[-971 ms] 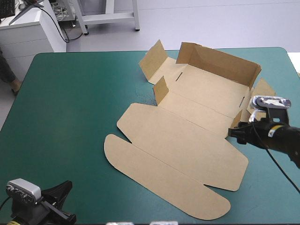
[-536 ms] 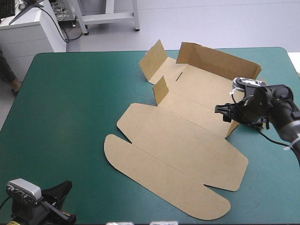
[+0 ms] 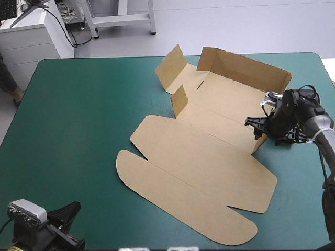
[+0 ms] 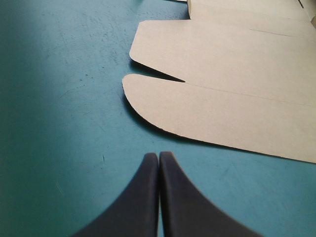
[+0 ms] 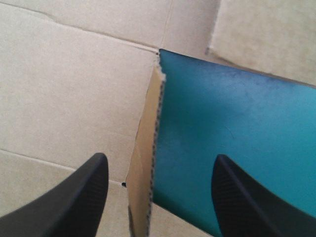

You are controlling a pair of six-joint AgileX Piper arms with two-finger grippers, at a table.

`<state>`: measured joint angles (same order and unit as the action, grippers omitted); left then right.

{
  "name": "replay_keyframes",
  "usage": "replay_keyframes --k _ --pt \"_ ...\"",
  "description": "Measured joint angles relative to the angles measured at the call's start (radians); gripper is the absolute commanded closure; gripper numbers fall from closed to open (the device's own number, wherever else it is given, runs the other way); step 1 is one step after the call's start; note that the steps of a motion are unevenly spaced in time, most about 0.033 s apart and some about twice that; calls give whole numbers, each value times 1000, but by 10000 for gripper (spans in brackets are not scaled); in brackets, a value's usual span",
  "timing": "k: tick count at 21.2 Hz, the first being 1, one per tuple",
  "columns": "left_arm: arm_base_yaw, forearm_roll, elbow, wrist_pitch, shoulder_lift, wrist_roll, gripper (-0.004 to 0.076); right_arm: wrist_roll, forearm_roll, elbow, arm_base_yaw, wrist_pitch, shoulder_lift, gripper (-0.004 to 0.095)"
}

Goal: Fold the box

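Observation:
A crease [image 5: 140, 123] joins the box's raised side [image 5: 146, 165] to the box's bottom, so when the robot pulls that side, the whole box should turn with it, its lid flat.
The brown box [image 3: 209, 151] lies opened out in the middle of the table. Its back wall [image 3: 246, 65] is raised and its long rounded lid is flat toward the front. My right gripper [image 3: 256, 125] is at the box's right side, open. In the right wrist view, the gripper [image 5: 159, 168] straddles an upright side wall edge [image 5: 145, 148], with the box floor [image 5: 64, 89] on one side and bare cover on the other. My left gripper [image 3: 70, 230] rests shut at the table's front left corner. In the left wrist view, the gripper [image 4: 159, 157] points at the lid's rounded flap [image 4: 237, 98].
One side flap stands half raised at the box's far left, and a smaller flap [image 3: 179, 99] stands nearer. The teal-green cover [image 3: 68, 115] is bare on the left half. The table's right edge is close behind my right arm.
My right gripper swung from beside the box's right front in toward the right side wall and turned downward over it. The left arm has not moved.

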<state>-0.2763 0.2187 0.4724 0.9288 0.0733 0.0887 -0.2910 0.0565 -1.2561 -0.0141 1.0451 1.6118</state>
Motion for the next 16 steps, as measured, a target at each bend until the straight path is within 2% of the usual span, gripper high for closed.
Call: replay_keyframes --k 1,2,3,4,5,10,16 --pt "0 0 0 0 0 0 732 10 7 -1 0 -5 7 560" --pt "0 -1 0 0 0 0 732 22 18 -1 0 -16 19 607" --pt "0 -1 0 0 0 0 732 24 21 -1 0 -23 22 733" --pt "0 -1 0 0 0 0 732 32 23 -1 0 -28 29 796" --pt "0 -1 0 0 0 0 732 42 26 -1 0 -29 31 904" --pt "0 -1 0 0 0 2 732 154 47 -5 0 -17 74 925" --pt "0 -1 0 0 0 3 732 317 45 -119 0 50 150 925"
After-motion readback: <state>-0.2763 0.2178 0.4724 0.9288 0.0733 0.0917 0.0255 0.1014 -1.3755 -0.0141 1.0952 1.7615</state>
